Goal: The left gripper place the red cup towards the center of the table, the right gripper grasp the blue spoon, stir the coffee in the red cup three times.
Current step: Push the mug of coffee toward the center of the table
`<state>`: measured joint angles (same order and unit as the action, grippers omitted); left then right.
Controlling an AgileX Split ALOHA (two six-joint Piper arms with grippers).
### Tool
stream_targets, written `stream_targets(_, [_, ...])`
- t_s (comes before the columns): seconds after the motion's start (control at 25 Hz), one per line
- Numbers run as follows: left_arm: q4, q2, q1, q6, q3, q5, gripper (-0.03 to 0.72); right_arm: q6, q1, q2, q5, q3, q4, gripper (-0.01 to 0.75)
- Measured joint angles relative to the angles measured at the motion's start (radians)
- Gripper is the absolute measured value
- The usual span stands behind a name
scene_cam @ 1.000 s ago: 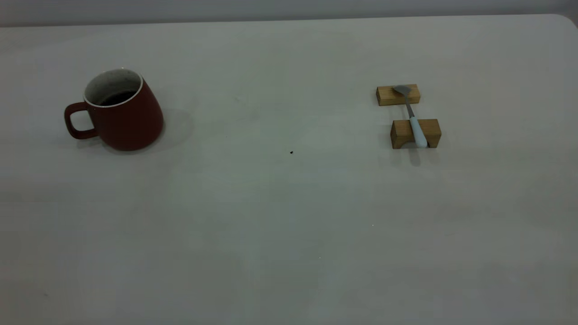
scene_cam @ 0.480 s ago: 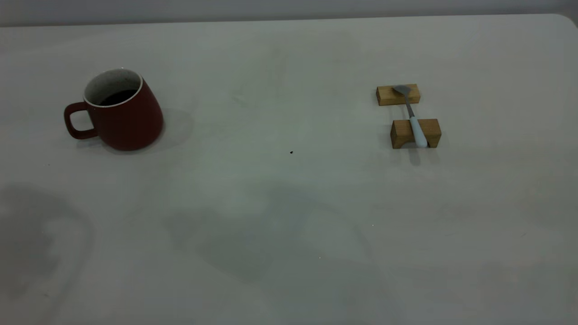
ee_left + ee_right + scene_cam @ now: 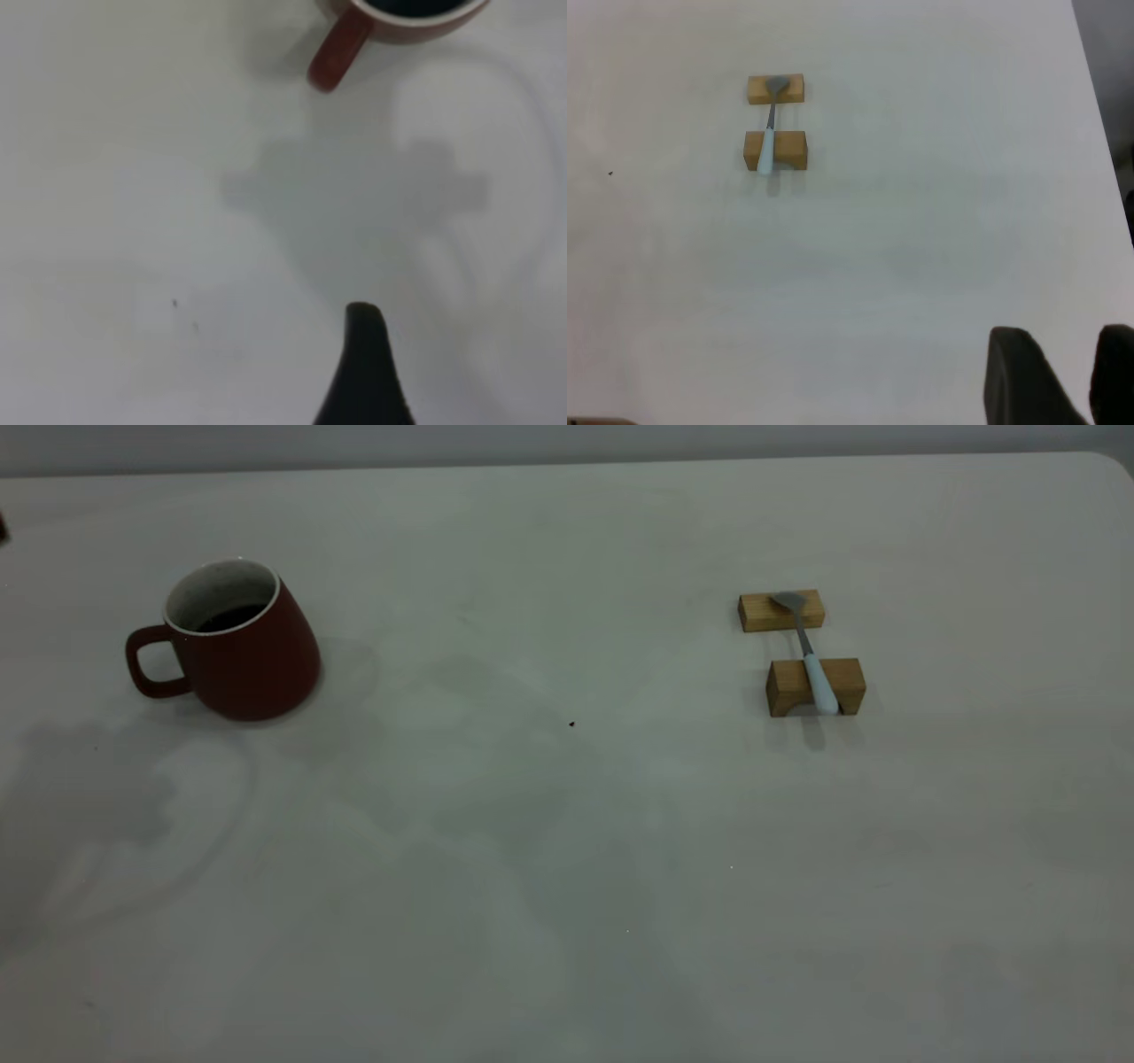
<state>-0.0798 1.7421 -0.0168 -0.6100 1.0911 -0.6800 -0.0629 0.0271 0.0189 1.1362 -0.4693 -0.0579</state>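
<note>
I can see the red cup's handle [image 3: 154, 634] pointing toward my left gripper with open table around it, so I should keep approaching until my fingers straddle the handle [image 3: 135, 661].
The red cup [image 3: 244, 655] stands upright at the left of the table [image 3: 567, 841], its handle pointing left and dark coffee [image 3: 229, 616] inside. The blue spoon [image 3: 813, 664] lies at the right, bridging two wooden blocks. Only a sliver of the left gripper shows in the exterior view, at the left edge. In the left wrist view the left gripper [image 3: 439, 354] hovers above bare table a good way from the red cup [image 3: 399, 22]; only one finger [image 3: 363, 372] shows, with table on both sides of it. The right gripper [image 3: 1063, 354] hangs open and empty, far from the blue spoon [image 3: 769, 142].
The far wooden block [image 3: 781, 611] carries the spoon's bowl and the near block [image 3: 815, 686] its handle. A tiny dark speck [image 3: 571, 724] lies mid-table. Soft arm shadows fall on the table below the cup. The table's rounded corner [image 3: 1112, 460] is at the far right.
Arm shadows appeared on the near table and have crept up towards the cup. Cup, spoon and blocks have not moved.
</note>
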Motion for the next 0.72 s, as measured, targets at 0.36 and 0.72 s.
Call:
stream_targets(0.36, [-0.004,0.276,0.0,-0.179,0.161,0.034,0.638,0.0,0.0,0.0,0.0,0.0,0.0,0.237])
stream_targets(0.72, [-0.026,0.432,0.0,-0.29,0.225,0.147,0.611,0.0,0.0,0.0,0.0,0.0,0.0,0.237])
